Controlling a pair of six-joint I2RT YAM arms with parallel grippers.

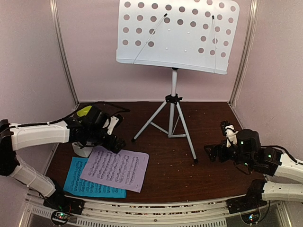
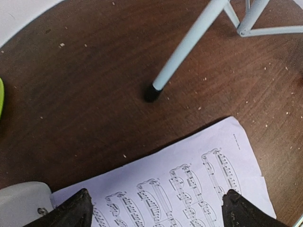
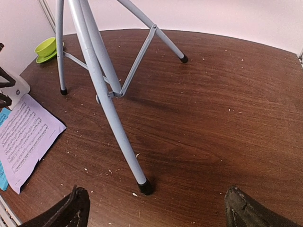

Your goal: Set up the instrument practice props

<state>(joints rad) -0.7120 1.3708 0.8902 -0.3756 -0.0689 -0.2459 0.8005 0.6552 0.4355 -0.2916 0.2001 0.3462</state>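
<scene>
Next, my left gripper pulls the lilac page (image 1: 121, 169) toward the table's middle (image 1: 161, 174) before both grippers lift it, because the page lies far from my right gripper.
The white perforated music stand (image 1: 177, 33) rises on its silver tripod (image 1: 173, 101) at the back centre, with nothing on its desk. A lilac sheet-music page (image 1: 115, 168) lies flat at the front left and partly covers a cyan page (image 1: 90, 185). My left gripper (image 1: 115, 135) hovers open over the lilac page's (image 2: 189, 175) far edge, and nothing is between its fingers (image 2: 78, 210). A white object (image 1: 83, 150), apparently the metronome, is mostly hidden under the left arm. My right gripper (image 1: 218, 140) is open and raised above the table, facing a tripod foot (image 3: 145, 187) just ahead of it.
A lime-green bowl on its saucer (image 3: 46, 47) stands at the back left, behind the left arm. Another tripod foot (image 2: 152, 93) rests just beyond the lilac page. Pale walls close in the brown table (image 1: 208, 175) on three sides. Crumbs dot the wood.
</scene>
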